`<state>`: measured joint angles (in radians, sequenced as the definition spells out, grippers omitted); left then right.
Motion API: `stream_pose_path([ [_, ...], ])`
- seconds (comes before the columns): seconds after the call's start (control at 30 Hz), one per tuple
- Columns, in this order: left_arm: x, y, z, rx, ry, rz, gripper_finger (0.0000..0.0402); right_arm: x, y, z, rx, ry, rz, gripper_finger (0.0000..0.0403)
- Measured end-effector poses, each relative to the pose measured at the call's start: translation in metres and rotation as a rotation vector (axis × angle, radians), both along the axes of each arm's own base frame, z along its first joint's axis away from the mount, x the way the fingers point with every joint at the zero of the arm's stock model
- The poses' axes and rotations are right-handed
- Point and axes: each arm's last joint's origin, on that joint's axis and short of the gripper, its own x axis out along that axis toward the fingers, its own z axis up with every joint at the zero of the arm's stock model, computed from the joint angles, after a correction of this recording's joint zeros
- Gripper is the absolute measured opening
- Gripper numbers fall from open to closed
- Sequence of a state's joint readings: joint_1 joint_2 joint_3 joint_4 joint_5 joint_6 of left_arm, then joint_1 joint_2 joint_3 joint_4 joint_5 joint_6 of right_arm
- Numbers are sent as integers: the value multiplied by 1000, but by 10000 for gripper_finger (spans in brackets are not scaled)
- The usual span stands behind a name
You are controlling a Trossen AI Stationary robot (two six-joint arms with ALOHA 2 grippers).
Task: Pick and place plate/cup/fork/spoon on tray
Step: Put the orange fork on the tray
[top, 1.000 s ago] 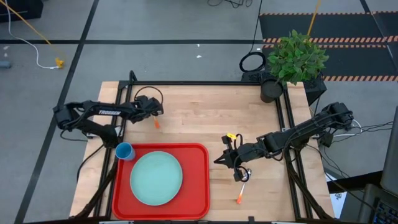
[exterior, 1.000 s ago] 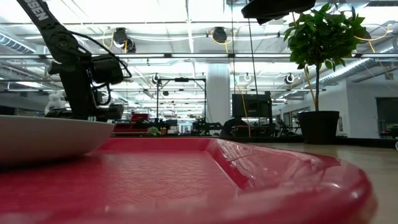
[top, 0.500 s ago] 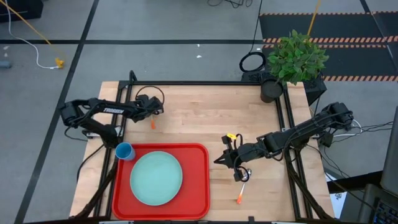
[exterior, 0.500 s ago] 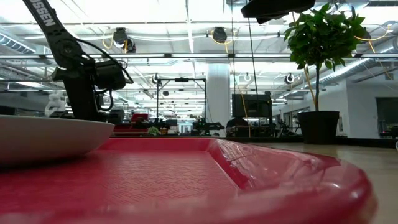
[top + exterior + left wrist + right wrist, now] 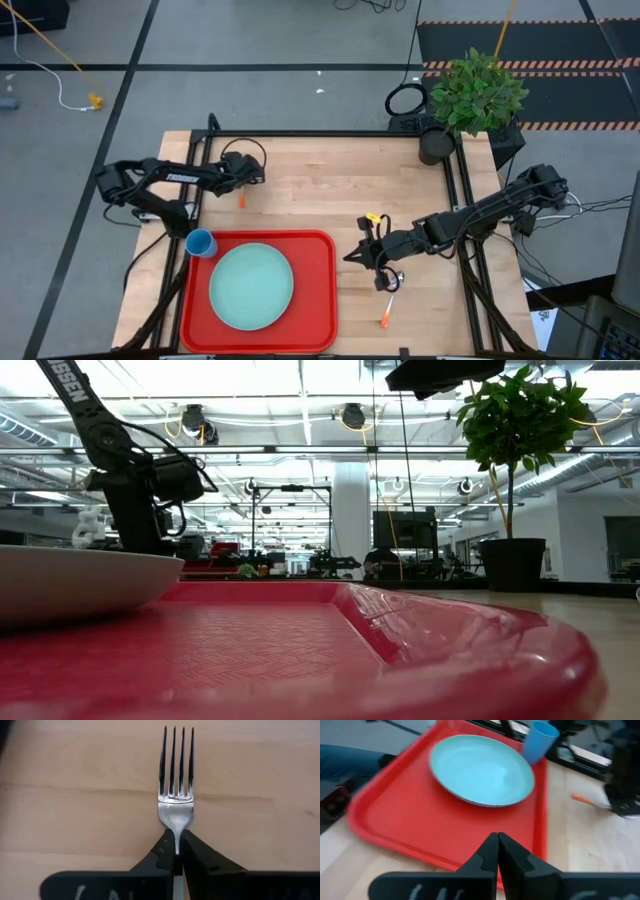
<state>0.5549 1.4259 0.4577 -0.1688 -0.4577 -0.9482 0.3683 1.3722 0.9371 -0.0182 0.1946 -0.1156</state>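
Observation:
The robot's left gripper is holding the fork's neck over the table beside the tray, and the tray's open strip point(image 5: 314, 288) is on the right arm's side of the plate, so its right gripper should first take the fork's orange handle.
The fork point(image 5: 176, 795), with silver tines and an orange handle point(image 5: 241, 200), lies on the wood table at the far left, and my left gripper point(image 5: 176, 845) is shut on it. The pale teal plate point(image 5: 251, 287) rests flat in the red tray point(image 5: 320, 300). The blue cup point(image 5: 200, 243) stands at the tray's far left corner. The spoon point(image 5: 388, 300) lies on the table right of the tray, its orange handle toward the near edge. My right gripper point(image 5: 375, 268) hangs shut just beside the spoon's bowl, holding nothing. My left gripper pinches the fork's narrow metal neck point(image 5: 176, 827), just behind the base of the tines, between its two fingertips. The fingers come from above, pointing down, one on each side of the neck. The tines point straight ahead of the fingers, close over the table.
A potted plant point(image 5: 475, 95) stands at the table's far right corner. Bare wood lies between the tray and the far edge. The dark frame rails point(image 5: 330, 135) run along the table's far and side edges. The left arm point(image 5: 130, 480) shows beyond the plate in the low view.
My left gripper has shut on the fork's neck. The fork's orange handle has swung a little toward the table's left under the gripper. My right arm has kept still.

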Motion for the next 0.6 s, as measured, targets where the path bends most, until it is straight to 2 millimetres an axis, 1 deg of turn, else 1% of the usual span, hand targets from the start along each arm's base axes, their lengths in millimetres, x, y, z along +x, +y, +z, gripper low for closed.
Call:
stream_pose_path([
  [0.1,3,-5,9,-28,-71,-58,12,3,-1,-3,-24,-10,-82,0],
  [0.17,5,-6,16,-6,-122,-77,18,9,-3,-6,-26,-29,-130,0],
  [0.3,11,-12,32,51,-220,-145,25,22,-4,-17,2,-47,-155,0],
  [0.4,16,-18,42,91,-278,-180,13,31,-4,-26,7,-58,-163,0],
  [0.53,26,-30,54,145,-375,-258,11,44,-3,-38,39,-97,-178,0],
  [0.6,32,-36,60,181,-423,-306,18,51,-2,-42,68,-138,-187,0],
])
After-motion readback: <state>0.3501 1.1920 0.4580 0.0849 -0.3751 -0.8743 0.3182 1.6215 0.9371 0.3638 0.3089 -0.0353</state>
